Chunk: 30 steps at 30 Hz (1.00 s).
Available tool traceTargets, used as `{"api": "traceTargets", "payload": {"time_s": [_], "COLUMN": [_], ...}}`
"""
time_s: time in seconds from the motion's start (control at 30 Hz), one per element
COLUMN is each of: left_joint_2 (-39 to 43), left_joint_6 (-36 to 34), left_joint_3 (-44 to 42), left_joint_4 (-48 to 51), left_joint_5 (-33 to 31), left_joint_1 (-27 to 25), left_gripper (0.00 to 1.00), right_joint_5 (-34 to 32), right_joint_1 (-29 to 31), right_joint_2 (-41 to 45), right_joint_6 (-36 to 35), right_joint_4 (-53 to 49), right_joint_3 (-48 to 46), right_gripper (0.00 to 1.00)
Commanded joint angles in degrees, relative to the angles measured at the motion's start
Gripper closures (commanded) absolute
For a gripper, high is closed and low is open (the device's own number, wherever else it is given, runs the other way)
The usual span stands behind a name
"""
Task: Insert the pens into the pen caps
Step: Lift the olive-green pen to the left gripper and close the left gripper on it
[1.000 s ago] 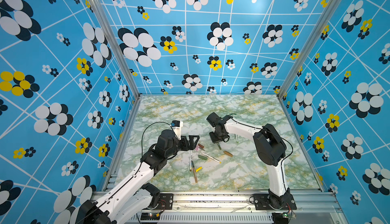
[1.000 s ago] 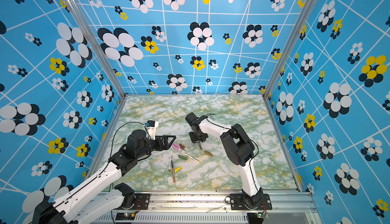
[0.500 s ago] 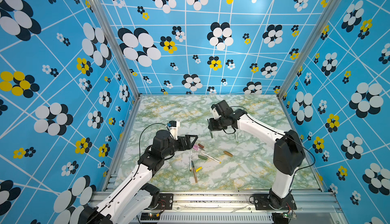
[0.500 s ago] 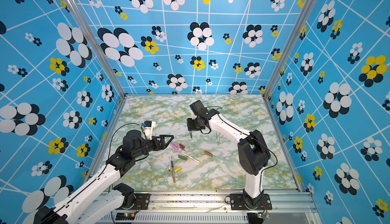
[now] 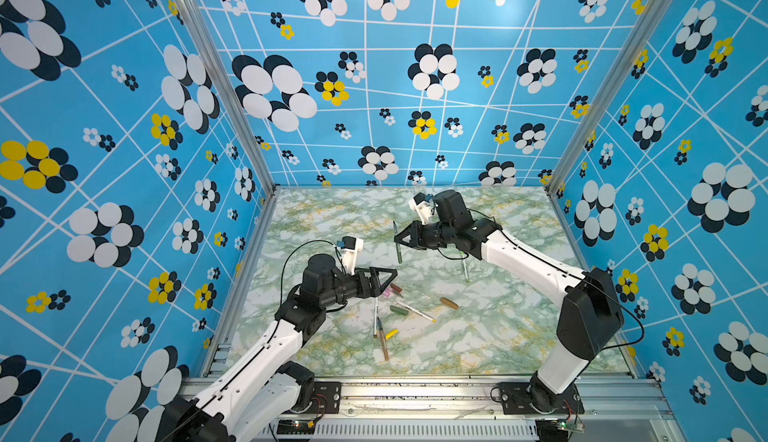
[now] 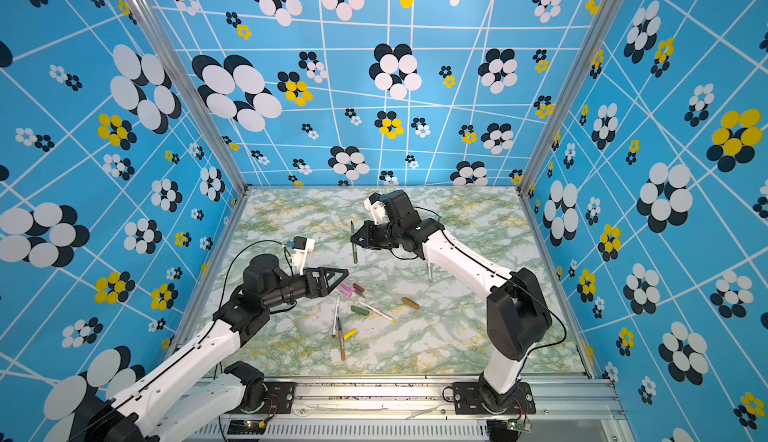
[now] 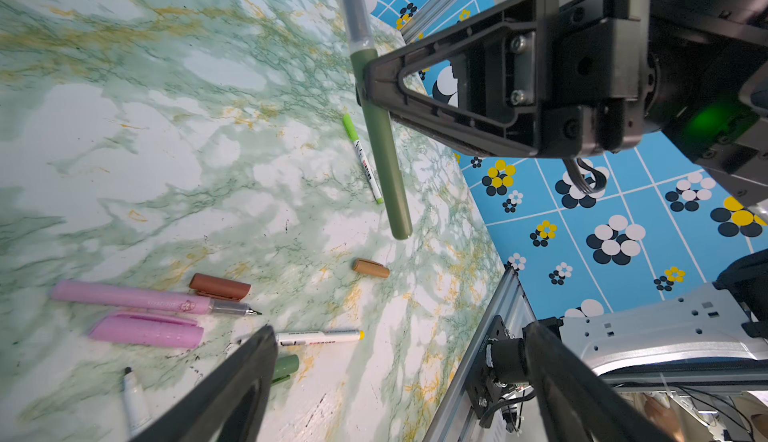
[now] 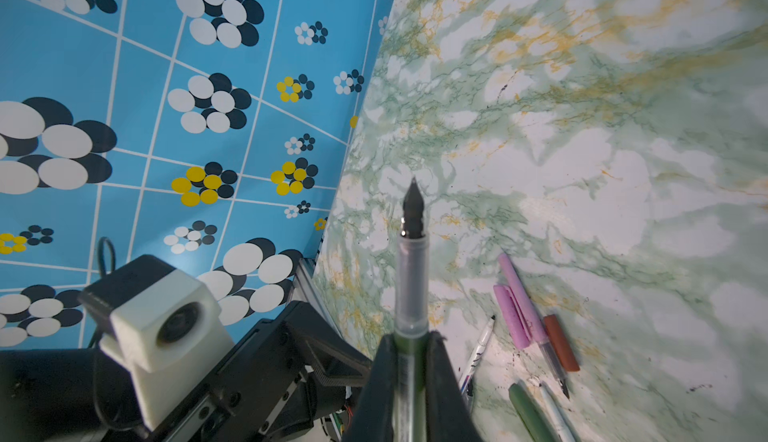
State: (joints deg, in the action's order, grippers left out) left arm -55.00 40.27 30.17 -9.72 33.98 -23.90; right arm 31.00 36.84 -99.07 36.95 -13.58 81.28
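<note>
The robot's right gripper holds the dark green pen (image 7: 357,33) near its nib end, so the left gripper should take the pen's lower body (image 7: 390,181) to free the right gripper for the cap.
My right gripper (image 5: 400,238) is shut on a dark green pen (image 5: 397,244) and holds it upright above the table, nib (image 8: 413,200) bare; in the right wrist view its fingers (image 8: 384,377) clamp the barrel. My left gripper (image 5: 388,279) stands open and empty, just above the pink cap (image 7: 145,329) and pink pen (image 7: 133,297). Beside them lie a brown cap (image 7: 220,286), dark green cap (image 5: 399,310), tan cap (image 5: 449,303) and yellow cap (image 5: 390,334). A brown pen (image 5: 383,342) and two white pens (image 5: 415,311) also lie there.
A light-green-tipped pen (image 5: 464,267) lies under the right arm. The marble tabletop (image 5: 498,336) is walled by blue flowered panels on three sides. An aluminium rail (image 5: 415,394) with both arm bases runs along the front edge.
My right gripper has risen from the table with the dark green pen and swung it upright towards the back. The left gripper has hardly moved and stays open.
</note>
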Motion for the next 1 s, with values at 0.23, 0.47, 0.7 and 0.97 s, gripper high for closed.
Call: {"api": "traceTargets", "payload": {"time_s": [0.23, 0.47, 0.7, 0.97], "left_joint_2": [-7.96, -10.8, -12.2, -12.4], "left_joint_6": [3.27, 3.67, 3.85, 3.38], "left_joint_3": [4.89, 6.09, 6.7, 6.94], "left_joint_4": [-9.51, -10.75, -11.37, -10.63], "left_joint_5": [3.33, 3.43, 3.22, 2.16], "left_joint_1": [-0.22, -1.32, -1.69, -1.78], "left_gripper": [0.15, 0.28, 0.43, 0.64], "right_joint_5": [4.98, 5.99, 6.35, 5.89], "right_joint_1": [1.92, 2.18, 2.21, 2.26], "right_joint_2": [3.38, 3.79, 3.71, 3.36], "right_joint_6": [2.11, 3.61, 4.14, 3.99], "right_joint_4": [5.51, 8.02, 8.93, 8.66], "right_joint_3": [-3.66, -5.22, -5.61, -5.71], "right_gripper": [0.95, 0.95, 0.95, 0.95]}}
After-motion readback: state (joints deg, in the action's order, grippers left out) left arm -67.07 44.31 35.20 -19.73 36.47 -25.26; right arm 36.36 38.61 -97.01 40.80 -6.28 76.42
